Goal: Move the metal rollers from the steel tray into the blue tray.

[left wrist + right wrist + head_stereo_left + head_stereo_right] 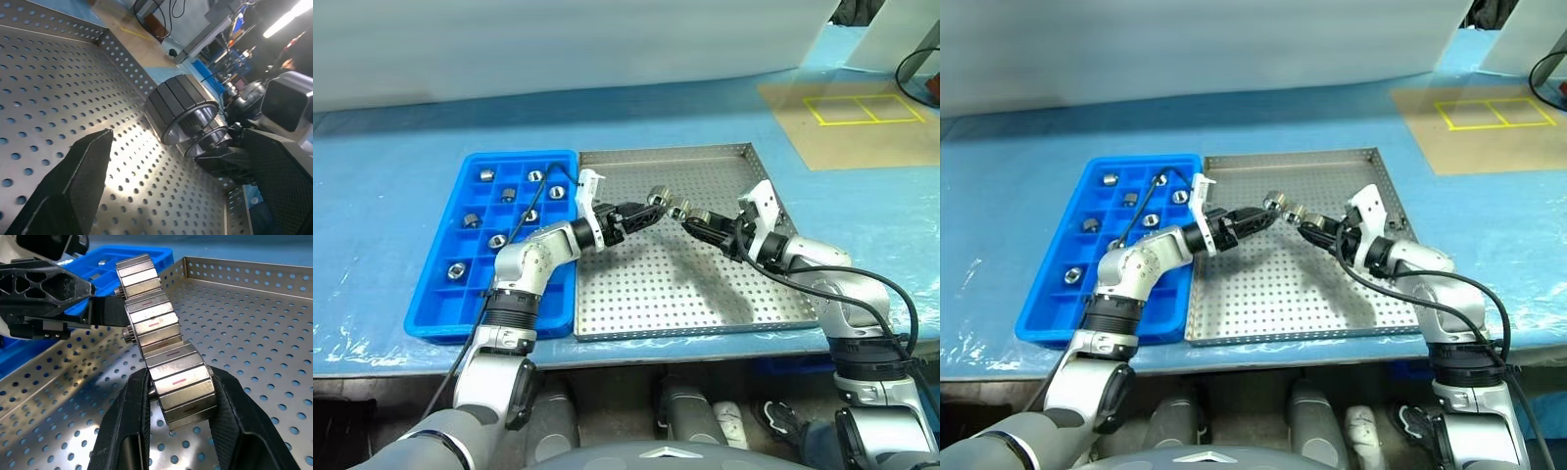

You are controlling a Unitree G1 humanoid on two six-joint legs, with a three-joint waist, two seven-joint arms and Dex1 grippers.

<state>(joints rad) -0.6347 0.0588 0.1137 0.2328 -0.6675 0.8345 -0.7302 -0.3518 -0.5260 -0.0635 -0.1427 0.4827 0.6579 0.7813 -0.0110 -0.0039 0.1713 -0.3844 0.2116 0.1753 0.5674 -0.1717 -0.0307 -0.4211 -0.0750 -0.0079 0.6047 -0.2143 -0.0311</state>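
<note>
My gripper will pull the far roller away, and the middle roller (678, 209) should come along because it clings to the far roller's curved side (668, 202).
Three metal rollers (161, 347) cling curved side to curved side in a short chain above the steel tray (666, 154). My right gripper (181, 384) is shut on the nearest roller of that chain (698, 217). From the opposite side, my left gripper (646, 209) stands open, its fingers (73, 186) spread on either side of the far roller (183, 110) without pinching it. The blue tray (431, 315) lies against the steel tray's left side, with several rollers (497, 240) sitting one to a compartment.
The perforated floor of the steel tray (1273, 294) under both grippers is bare. A brown mat with a yellow taped square (862, 108) lies at the back right, beside a black cable (915, 64). The table's front edge runs just below both trays.
</note>
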